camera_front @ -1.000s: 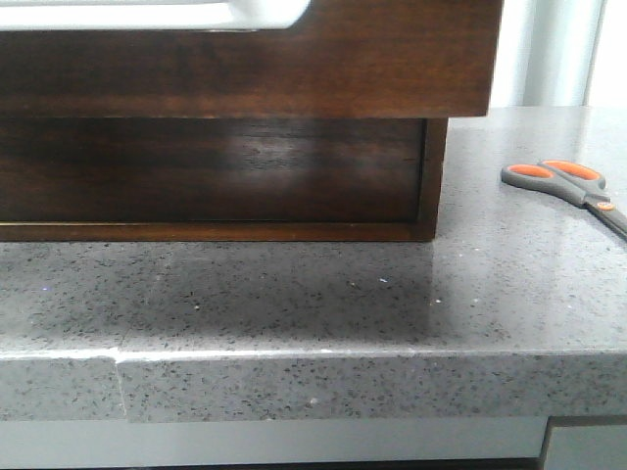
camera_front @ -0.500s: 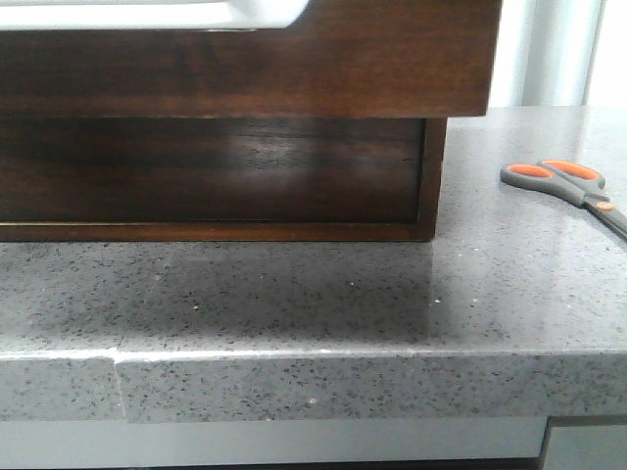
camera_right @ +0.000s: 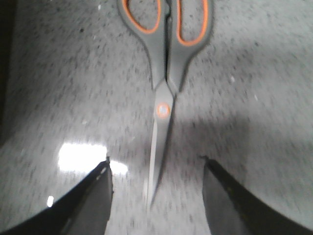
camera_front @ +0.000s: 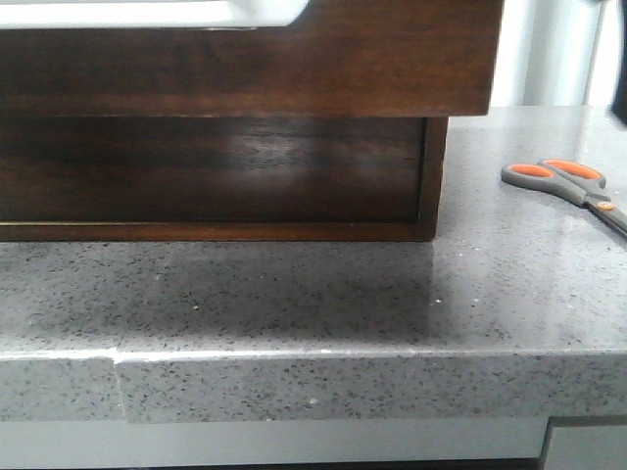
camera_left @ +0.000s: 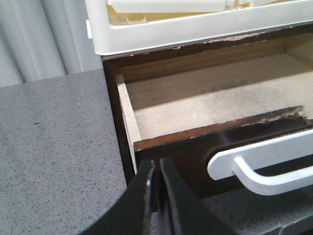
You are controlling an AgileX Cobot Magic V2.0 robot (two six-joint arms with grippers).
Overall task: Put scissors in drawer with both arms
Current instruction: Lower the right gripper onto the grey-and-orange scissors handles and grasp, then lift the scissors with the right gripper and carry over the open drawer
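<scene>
I expect the scissors (camera_right: pixel 164 83) to stay closed at their pivot when I lift them, because the blades are shut and the handles meet (camera_right: pixel 167 11).
The scissors (camera_front: pixel 563 181) lie flat on the grey counter to the right of the cabinet, closed, with grey handles lined orange. In the right wrist view the scissors (camera_right: pixel 164 73) lie just above and between the fingers of my right gripper (camera_right: pixel 155 164), which is open and empty, the blade tip pointing towards it. The drawer (camera_front: pixel 343 69) stands pulled out over the counter, its white handle (camera_front: pixel 245 12) at the top. In the left wrist view the drawer (camera_left: pixel 205 105) shows a bare wooden floor. My left gripper (camera_left: pixel 156 164) is shut and empty at the drawer's front corner, beside the white handle (camera_left: pixel 264 161).
The dark brown cabinet (camera_front: pixel 294 176) sits at the back left of the grey speckled counter (camera_front: pixel 343 304). A cream plastic tray (camera_left: pixel 195 27) rests on top of the cabinet. The counter's front edge (camera_front: pixel 323 387) is close to the camera. White curtains (camera_left: pixel 44 39) hang behind.
A dark shape has come into the front view at the upper right edge. The scissors and the drawer have not moved.
</scene>
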